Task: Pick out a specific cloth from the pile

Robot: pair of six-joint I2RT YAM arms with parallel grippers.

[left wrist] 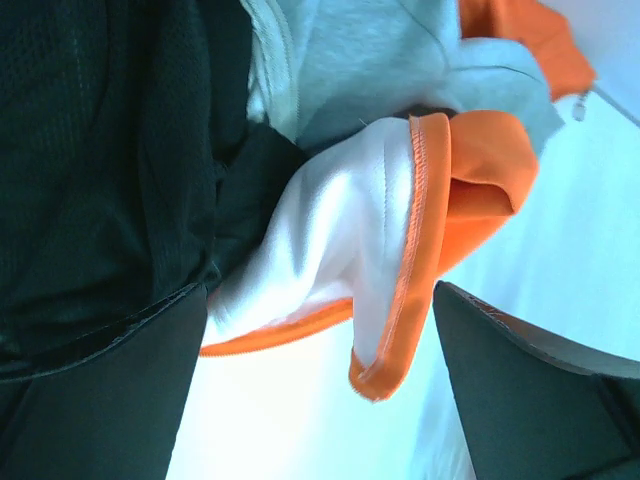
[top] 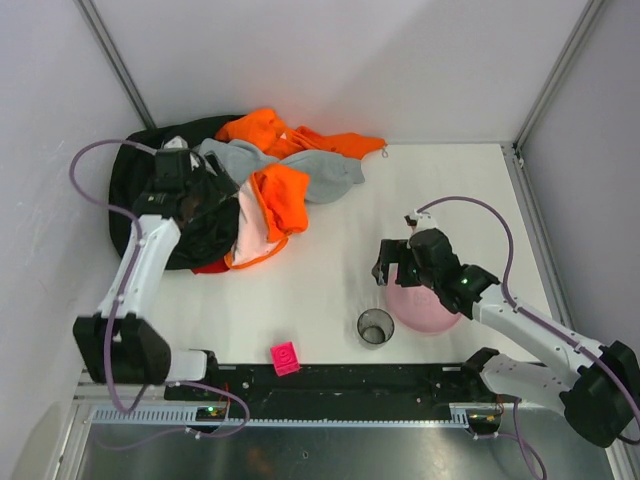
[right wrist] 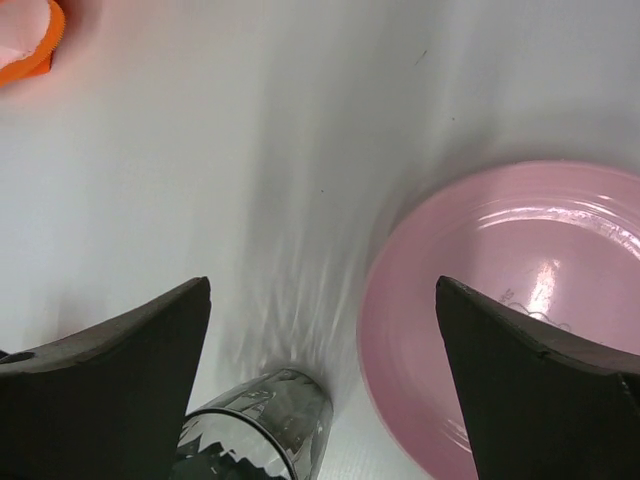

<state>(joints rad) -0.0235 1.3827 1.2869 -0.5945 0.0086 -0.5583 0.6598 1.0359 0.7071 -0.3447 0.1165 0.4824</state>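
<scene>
The black garment is on top of the bright red cloth [top: 210, 267], so next my left gripper grabs the garment's edge [top: 236, 238] next to the pale pink cloth and moves both outward first.
The pile lies at the back left of the table: a big black garment [top: 140, 190], orange ones [top: 285, 195], a grey one [top: 320, 170] and a pale pink one [top: 250, 225]. A thin strip of the bright red cloth [top: 210, 267] shows under the black garment's near edge. My left gripper [top: 205, 205] is open and empty, low over the pile. In the left wrist view the left gripper [left wrist: 320, 400] frames the orange-hemmed pale cloth [left wrist: 340, 240], with black fabric [left wrist: 100, 150] to its left. My right gripper [top: 395, 262] is open and empty above the table.
A clear glass [top: 376, 326] stands near the front middle, with a pink plate [top: 425, 308] beside it under the right arm. Both show in the right wrist view: glass [right wrist: 260, 430], plate [right wrist: 520, 310]. A small pink cube [top: 285, 357] sits at the front edge.
</scene>
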